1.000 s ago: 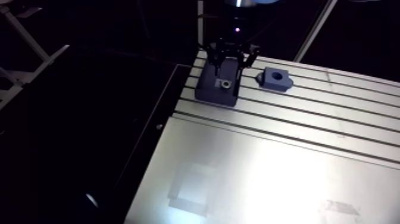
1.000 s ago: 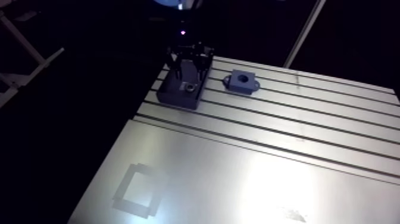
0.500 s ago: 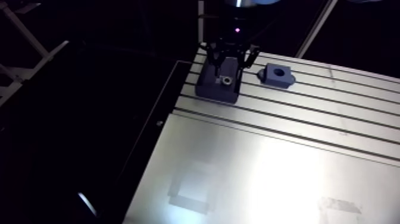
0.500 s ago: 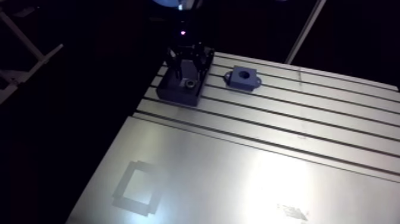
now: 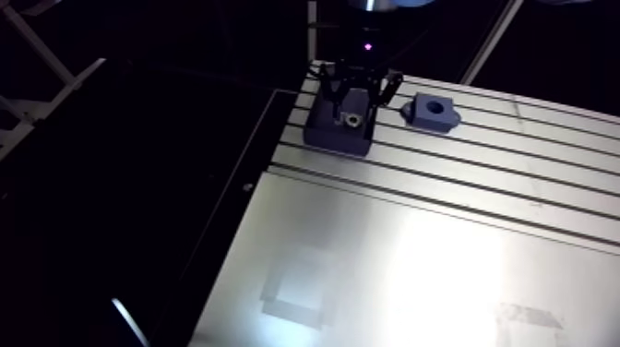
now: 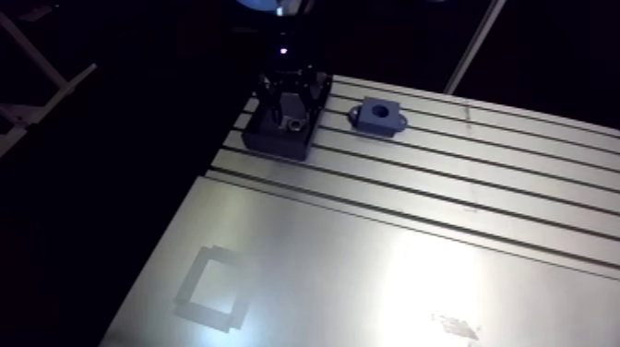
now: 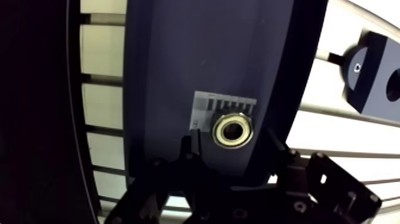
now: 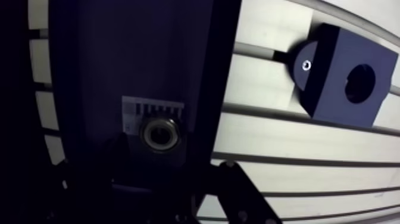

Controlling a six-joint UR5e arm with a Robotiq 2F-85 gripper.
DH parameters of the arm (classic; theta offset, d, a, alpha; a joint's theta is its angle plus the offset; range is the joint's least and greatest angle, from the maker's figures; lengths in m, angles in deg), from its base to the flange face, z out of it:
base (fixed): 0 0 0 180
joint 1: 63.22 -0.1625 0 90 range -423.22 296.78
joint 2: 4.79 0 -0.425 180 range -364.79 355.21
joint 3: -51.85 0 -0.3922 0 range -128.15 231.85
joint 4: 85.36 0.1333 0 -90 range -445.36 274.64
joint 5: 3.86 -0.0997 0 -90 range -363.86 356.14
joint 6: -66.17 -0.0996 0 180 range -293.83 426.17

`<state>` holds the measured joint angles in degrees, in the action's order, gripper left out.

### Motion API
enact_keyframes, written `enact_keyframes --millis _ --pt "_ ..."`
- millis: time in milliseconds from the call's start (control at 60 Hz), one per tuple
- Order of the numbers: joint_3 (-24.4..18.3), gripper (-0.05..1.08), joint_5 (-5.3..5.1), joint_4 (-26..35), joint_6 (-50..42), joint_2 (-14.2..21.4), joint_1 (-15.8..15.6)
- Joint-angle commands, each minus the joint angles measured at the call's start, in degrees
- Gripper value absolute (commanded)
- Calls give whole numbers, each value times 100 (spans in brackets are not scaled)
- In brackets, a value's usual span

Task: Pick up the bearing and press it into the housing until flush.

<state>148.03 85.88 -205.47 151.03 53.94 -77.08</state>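
Observation:
The blue housing (image 5: 433, 112) will stay in place when the robot presses the bearing in, because a screw head (image 7: 357, 68) shows in the housing's ear.
A small metal bearing (image 7: 233, 131) sits on a grey ruled label in a dark blue open tray with raised walls (image 7: 208, 53). In the arm view that tray (image 5: 338, 129) lies near the table's far left corner. My gripper (image 7: 233, 140) hangs right over the tray, open. One dark finger (image 7: 193, 143) stands on each side of the bearing, with a small gap to it. The blue housing (image 8: 345, 80), a block with a round bore and side ears, lies on the slotted table beside the tray, to the right of it in the arm view (image 5: 434, 110).
The slotted aluminium table (image 5: 480, 175) turns into a smooth plate (image 5: 415, 277) nearer the camera. A dark square outline (image 5: 295, 293) is marked on that plate. The table's left edge (image 5: 249, 185) runs close beside the tray, with darkness beyond it.
The arm view has shifted a little. In it the gripper now sits slightly closer to the bearing in the tray. Bearing and housing have stayed in place.

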Motion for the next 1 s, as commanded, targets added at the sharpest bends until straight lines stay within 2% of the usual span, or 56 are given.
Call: enact_keyframes --millis 17,600,700,1000 --pt "-23 39 -5 0 0 -38 -28" --pt "-51 39 3 0 1 -86 -38" --pt "-51 43 3 0 9 -95 -38" --pt "-43 45 3 0 0 -104 -38"
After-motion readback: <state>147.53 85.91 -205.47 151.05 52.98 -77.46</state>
